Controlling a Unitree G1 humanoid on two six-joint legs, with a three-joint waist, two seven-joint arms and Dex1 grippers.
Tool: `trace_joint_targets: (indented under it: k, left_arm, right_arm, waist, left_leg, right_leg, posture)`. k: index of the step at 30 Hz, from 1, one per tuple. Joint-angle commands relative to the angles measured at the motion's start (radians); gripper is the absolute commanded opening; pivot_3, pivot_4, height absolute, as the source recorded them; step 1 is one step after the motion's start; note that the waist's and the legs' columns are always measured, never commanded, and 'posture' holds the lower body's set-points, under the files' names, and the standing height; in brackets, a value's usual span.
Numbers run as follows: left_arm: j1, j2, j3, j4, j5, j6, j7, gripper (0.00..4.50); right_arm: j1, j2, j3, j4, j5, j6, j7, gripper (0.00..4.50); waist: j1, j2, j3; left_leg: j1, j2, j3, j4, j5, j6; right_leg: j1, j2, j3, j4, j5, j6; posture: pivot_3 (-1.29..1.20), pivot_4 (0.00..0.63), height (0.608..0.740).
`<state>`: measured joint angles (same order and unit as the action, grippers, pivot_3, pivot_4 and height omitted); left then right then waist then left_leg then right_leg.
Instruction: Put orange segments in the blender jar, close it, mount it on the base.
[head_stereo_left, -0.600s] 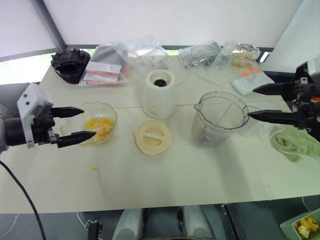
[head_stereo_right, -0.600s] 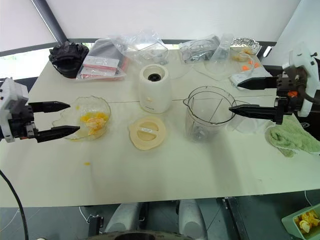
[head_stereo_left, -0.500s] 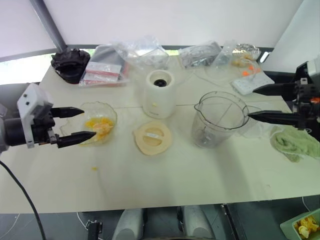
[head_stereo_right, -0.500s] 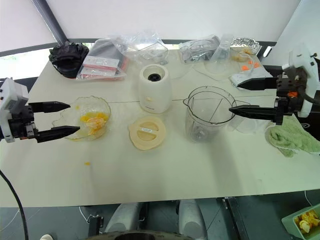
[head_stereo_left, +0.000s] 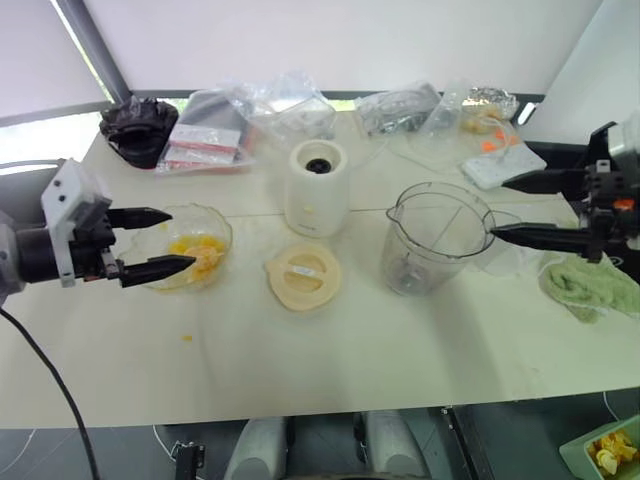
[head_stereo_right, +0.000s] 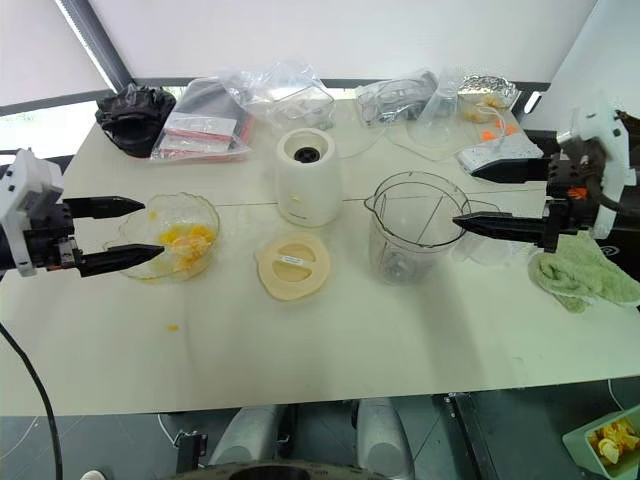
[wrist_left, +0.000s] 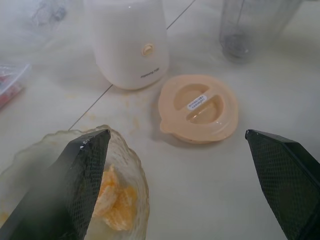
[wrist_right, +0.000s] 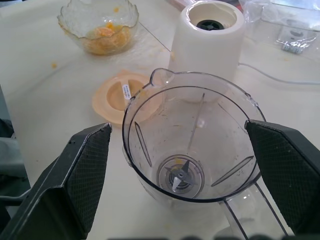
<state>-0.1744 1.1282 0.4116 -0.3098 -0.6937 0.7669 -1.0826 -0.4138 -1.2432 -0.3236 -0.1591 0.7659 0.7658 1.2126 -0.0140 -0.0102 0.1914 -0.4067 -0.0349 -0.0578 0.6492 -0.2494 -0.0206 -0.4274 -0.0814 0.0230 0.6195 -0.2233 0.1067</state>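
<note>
My left gripper's fingers are wide open over the clear dish (head_stereo_left: 172, 228). I should keep reaching down with them until they straddle the big clump of orange segments (head_stereo_left: 206, 257).
The orange segments (head_stereo_left: 196, 250) lie in a crinkled clear dish (head_stereo_left: 222, 228) at the left of the table. My left gripper (head_stereo_left: 181, 238) hovers open at the dish's near-left rim, holding nothing. The empty blender jar (head_stereo_left: 436, 236) stands upright right of centre, its dark blade (wrist_right: 180, 178) visible at the bottom. My right gripper (head_stereo_left: 498, 207) is open beside the jar's right rim, at the handle side, empty. The cream base (head_stereo_left: 318, 188) stands behind the middle, socket up. The round cream lid (head_stereo_left: 303, 275) lies flat in front of the base.
One loose orange bit (head_stereo_left: 187, 338) lies on the table near the dish. Clear bags (head_stereo_left: 250, 115) and a black object (head_stereo_left: 138, 128) crowd the back edge. A green cloth (head_stereo_left: 590, 285) lies at the right edge. A tub of fruit scraps (head_stereo_left: 610, 455) sits below the table's right corner.
My left gripper has edged slightly up and toward the dish. The right gripper and the table's things have stayed put.
</note>
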Motion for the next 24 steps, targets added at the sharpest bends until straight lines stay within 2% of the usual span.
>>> trace_joint_targets:
  k: [1, 6, 12, 17, 24]
  left_arm:
    - [-0.028, 0.033, -0.034, 0.043, 0.057, -0.055, -0.017, 4.50]
    - [-0.107, 0.072, -0.189, 0.224, 0.243, -0.239, -0.060, 4.50]
    - [-0.332, 0.053, -0.421, 0.535, 0.481, -0.497, -0.156, 4.50]
    - [-0.530, -0.044, -0.588, 0.820, 0.671, -0.748, -0.209, 4.50]
    - [-0.707, -0.201, -0.676, 1.149, 0.807, -0.944, -0.193, 4.50]
  right_arm:
    - [-0.015, -0.005, -0.045, -0.025, 0.014, 0.005, -0.002, 4.45]
    - [-0.022, 0.015, -0.026, -0.034, 0.012, 0.006, -0.019, 4.45]
    - [-0.030, 0.058, -0.024, -0.065, 0.019, 0.015, -0.057, 4.45]
    - [0.029, 0.094, -0.081, -0.124, 0.032, 0.037, -0.107, 4.45]
    - [0.141, 0.133, -0.188, -0.227, 0.068, 0.083, -0.184, 4.45]
  waist:
    - [0.000, 0.000, 0.000]
    - [0.002, 0.000, 0.000]
    - [0.001, 0.000, 0.000]
    - [0.005, -0.001, 0.000]
    - [0.004, -0.002, 0.000]
  left_leg:
    - [0.000, 0.000, 0.000, 0.000, 0.000, 0.000]
    - [0.000, 0.000, 0.000, 0.001, 0.000, 0.000]
    - [-0.001, -0.001, 0.000, 0.001, 0.000, 0.000]
    - [-0.001, -0.002, 0.000, 0.001, 0.000, 0.000]
    - [-0.001, -0.003, 0.000, 0.005, 0.000, 0.000]
  right_leg:
    - [0.000, 0.000, 0.000, 0.000, 0.000, 0.000]
    - [0.000, 0.000, 0.000, 0.001, 0.000, 0.000]
    - [-0.001, 0.001, 0.000, 0.001, 0.000, 0.000]
    - [-0.001, 0.001, 0.000, 0.002, 0.002, 0.004]
    - [-0.001, 0.000, 0.000, 0.007, 0.004, 0.007]
  posture:
    - [0.00, 0.150, 0.740]
    - [0.00, 0.150, 0.740]
    - [0.00, 0.150, 0.740]
    - [0.00, 0.150, 0.740]
    - [0.00, 0.150, 0.740]
